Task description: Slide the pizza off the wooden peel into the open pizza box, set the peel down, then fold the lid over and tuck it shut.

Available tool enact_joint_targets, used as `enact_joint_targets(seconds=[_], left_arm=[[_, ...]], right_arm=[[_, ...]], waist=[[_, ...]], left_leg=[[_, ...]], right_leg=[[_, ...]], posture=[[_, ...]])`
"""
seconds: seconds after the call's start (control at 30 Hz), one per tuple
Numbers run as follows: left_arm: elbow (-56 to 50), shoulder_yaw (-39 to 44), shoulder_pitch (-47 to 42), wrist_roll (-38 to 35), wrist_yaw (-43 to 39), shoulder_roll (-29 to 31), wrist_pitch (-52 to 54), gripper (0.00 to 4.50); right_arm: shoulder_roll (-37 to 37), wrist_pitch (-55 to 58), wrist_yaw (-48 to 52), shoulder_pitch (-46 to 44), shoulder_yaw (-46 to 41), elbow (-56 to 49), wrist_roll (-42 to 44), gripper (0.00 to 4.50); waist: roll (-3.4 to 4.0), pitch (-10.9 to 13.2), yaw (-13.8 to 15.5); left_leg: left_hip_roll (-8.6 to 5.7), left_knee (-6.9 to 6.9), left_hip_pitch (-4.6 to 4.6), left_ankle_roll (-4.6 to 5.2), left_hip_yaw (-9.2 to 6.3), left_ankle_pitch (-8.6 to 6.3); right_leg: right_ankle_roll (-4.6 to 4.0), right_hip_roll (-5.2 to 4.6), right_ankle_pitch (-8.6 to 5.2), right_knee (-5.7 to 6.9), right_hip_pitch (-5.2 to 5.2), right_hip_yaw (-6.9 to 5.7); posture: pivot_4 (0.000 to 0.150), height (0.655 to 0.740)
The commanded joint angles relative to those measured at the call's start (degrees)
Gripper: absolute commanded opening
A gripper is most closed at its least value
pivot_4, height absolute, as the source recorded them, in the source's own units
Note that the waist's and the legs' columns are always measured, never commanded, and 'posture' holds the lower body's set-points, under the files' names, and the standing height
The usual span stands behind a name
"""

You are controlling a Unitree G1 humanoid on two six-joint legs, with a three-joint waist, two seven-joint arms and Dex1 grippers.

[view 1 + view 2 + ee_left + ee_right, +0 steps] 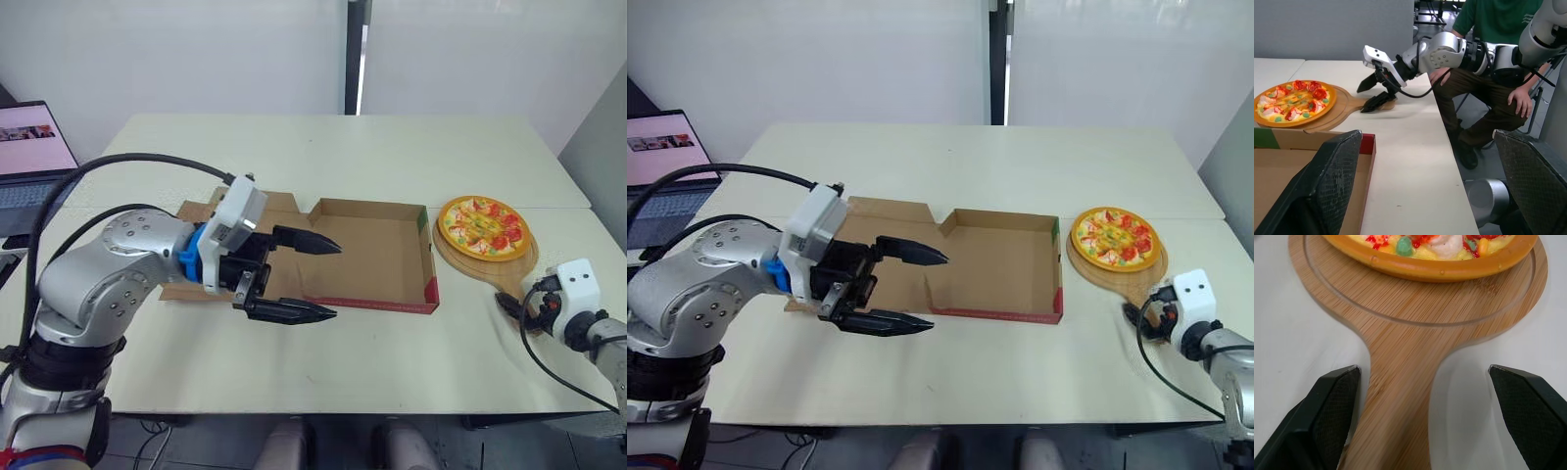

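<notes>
I expect the pizza (484, 228) to slide off whole and stay round when I tilt the peel, because its thick, smooth orange rim (487, 258) rests on the flat wood.
The pizza (483, 227) lies on the round wooden peel (497, 269) at the right of the table. Its handle (1396, 431) points toward my right gripper (1422, 377), which is open, one finger on each side of the handle and apart from it. The open cardboard pizza box (372, 209) sits mid-table, with its lid (188, 211) lying flat to the left, partly hidden by my left arm. My left gripper (335, 280) hovers open over the box's left end, holding nothing. The left wrist view also shows the right gripper (1371, 98) at the handle's end.
A laptop (29, 157) stands at the table's far left edge. A person (1488, 49) sits beside the table's right side, close to my right arm. Bare tabletop (343, 147) stretches behind the box and in front of it.
</notes>
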Motion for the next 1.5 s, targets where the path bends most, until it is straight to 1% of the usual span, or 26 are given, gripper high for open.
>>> enact_joint_targets(seconds=[0.03, 0.17, 0.2, 0.23, 0.33, 0.43, 0.47, 0.63, 0.77, 0.9, 1.07, 1.13, 1.17, 1.27, 1.33, 1.5], left_arm=[[0.0, -0.5, -1.6, 1.2, -0.1, -0.9, -1.1, 4.47], [0.0, -0.5, -2.2, 1.9, -0.1, -1.3, -1.1, 4.47], [0.1, -0.4, -2.4, 2.0, 0.0, -1.4, -1.0, 4.50], [0.1, -0.3, -2.5, 2.1, 0.0, -1.4, -1.0, 4.50], [0.2, -0.2, -2.5, 2.4, 0.1, -1.4, -1.1, 4.50], [0.3, -0.1, -2.5, 2.6, 0.2, -1.4, -1.1, 4.50], [0.3, -0.1, -2.5, 2.7, 0.2, -1.4, -1.1, 4.50], [1.3, 0.2, -3.4, 3.3, 0.3, -1.2, -1.3, 4.50], [2.3, 0.8, -4.0, 4.0, 0.1, -0.6, -1.2, 4.50], [2.7, 1.1, -4.2, 4.3, 0.3, -0.3, -1.1, 4.50], [2.9, 1.6, -4.2, 4.4, 0.9, 0.1, -0.6, 4.50], [2.8, 1.8, -4.0, 4.2, 1.0, 0.6, 0.1, 4.50], [2.7, 2.1, -3.6, 4.0, 1.0, 1.1, 0.3, 4.50], [2.7, 3.7, -1.7, 4.4, 1.0, 3.6, 0.4, 4.50], [2.7, 4.4, -1.1, 4.5, 1.3, 4.5, 0.3, 4.50], [1.6, 6.9, 1.4, 3.3, 2.3, 6.3, 1.6, 4.50]], right_arm=[[0.8, 1.0, -1.6, -3.3, 0.9, 3.6, -0.7, 4.50], [0.9, 1.3, -2.6, -4.6, 3.0, 6.2, -2.4, 4.50], [1.0, 1.5, -2.4, -4.5, 3.2, 6.2, -2.2, 4.12], [1.4, 1.5, -2.5, -4.4, 3.0, 6.1, -1.9, 3.88], [2.3, 1.1, -3.1, -4.0, 2.7, 5.7, -1.7, 2.91], [4.3, 0.2, -6.2, -4.3, 0.6, 5.6, -1.8, 1.92], [4.9, 0.1, -7.0, -4.6, -0.1, 5.6, -1.6, 1.67], [5.5, -1.8, -9.1, -4.6, -2.1, 5.2, -1.8, 1.64], [6.5, -2.9, -10.8, -5.8, -4.7, 4.4, -0.2, 1.64], [6.1, -4.0, -10.7, -6.8, -4.6, 3.3, -0.1, 1.64], [2.0, -5.8, -7.0, -8.0, -2.3, 2.0, -1.3, 1.64], [0.8, -5.3, -5.2, -8.7, -2.0, 1.4, -0.5, 1.64], [0.1, -5.2, -4.5, -9.6, -2.1, 1.3, -0.1, 1.64], [-2.7, -4.0, -1.9, -15.8, -2.8, 3.3, 1.6, 1.64], [-4.2, -3.4, 0.2, -17.8, -1.8, 3.3, 1.8, 1.64], [-9.2, -3.1, 6.1, -21.1, 2.2, 2.3, 0.9, 1.64]], waist=[[0.00, 0.0, 0.0], [-0.10, -0.1, -0.2], [-0.13, -0.1, -0.2], [-0.16, -0.1, -0.2], [-0.26, -0.1, -0.1], [-0.35, -0.2, -0.1], [-0.35, -0.2, -0.1], [-0.41, -0.2, 0.1], [-0.42, -0.2, 0.2], [-0.38, -0.1, 0.1], [0.02, 0.1, 0.0], [0.05, 0.1, 0.0], [0.09, 0.1, -0.2], [0.37, 0.4, -1.1], [0.54, 0.5, -1.3], [0.54, 0.5, -1.4]], left_leg=[[0.00, 0.00, 0.01, 0.00, 0.00, 0.00], [0.03, 0.01, 0.07, 0.00, 0.01, 0.00], [0.05, 0.01, 0.09, 0.00, 0.00, 0.00], [0.05, 0.00, 0.12, 0.00, 0.00, 0.00], [0.05, 0.00, 0.31, 0.02, -0.02, -0.01], [0.05, 0.01, 0.33, 0.02, -0.03, -0.01], [0.04, 0.01, 0.33, 0.02, -0.03, -0.01], [0.02, 0.02, 0.32, 0.01, -0.04, -0.01], [-0.01, 0.02, 0.30, 0.01, -0.04, -0.01], [-0.02, 0.00, 0.22, 0.01, -0.05, -0.01], [-0.04, 0.01, 0.04, 0.01, 0.03, 0.00], [-0.01, 0.00, -0.06, 0.00, 0.05, 0.01], [0.01, -0.02, -0.07, 0.00, 0.04, 0.01], [0.03, -0.02, -0.12, -0.01, 0.18, 0.02], [0.00, -0.01, -0.14, 0.00, 0.26, 0.03], [0.07, -0.05, -0.16, -0.01, 0.13, 0.03]], right_leg=[[0.00, 0.00, 0.00, 0.00, 0.01, 0.00], [0.00, 0.03, 0.00, 0.01, 0.05, 0.03], [0.00, 0.05, 0.00, 0.01, 0.08, 0.02], [0.00, 0.05, 0.00, 0.00, 0.11, 0.02], [0.00, 0.05, 0.00, -0.05, 0.34, 0.02], [0.01, 0.05, 0.00, -0.06, 0.36, 0.02], [0.01, 0.05, 0.00, -0.05, 0.35, 0.03], [0.03, 0.05, 0.02, -0.07, 0.36, 0.02], [0.04, 0.04, 0.02, -0.10, 0.35, 0.03], [0.04, 0.04, 0.02, -0.09, 0.27, 0.03], [0.04, 0.04, 0.02, 0.01, 0.01, 0.09], [0.04, 0.04, 0.02, 0.08, -0.15, 0.10], [0.04, 0.06, 0.02, 0.10, -0.17, 0.08], [0.04, 0.09, 0.02, 0.13, -0.32, 0.14], [0.04, 0.07, 0.02, 0.15, -0.35, 0.13], [0.04, 0.09, 0.02, 0.14, -0.34, 0.12]], posture=[[0.150, 0.7281], [0.150, 0.7281], [0.150, 0.7281], [0.150, 0.7281], [0.150, 0.7281], [0.150, 0.7281], [0.150, 0.7281], [0.150, 0.7281], [0.150, 0.7281], [0.150, 0.7281], [0.150, 0.7281], [0.150, 0.7281], [0.150, 0.7281], [0.150, 0.7281], [0.150, 0.7281], [0.150, 0.7281]])
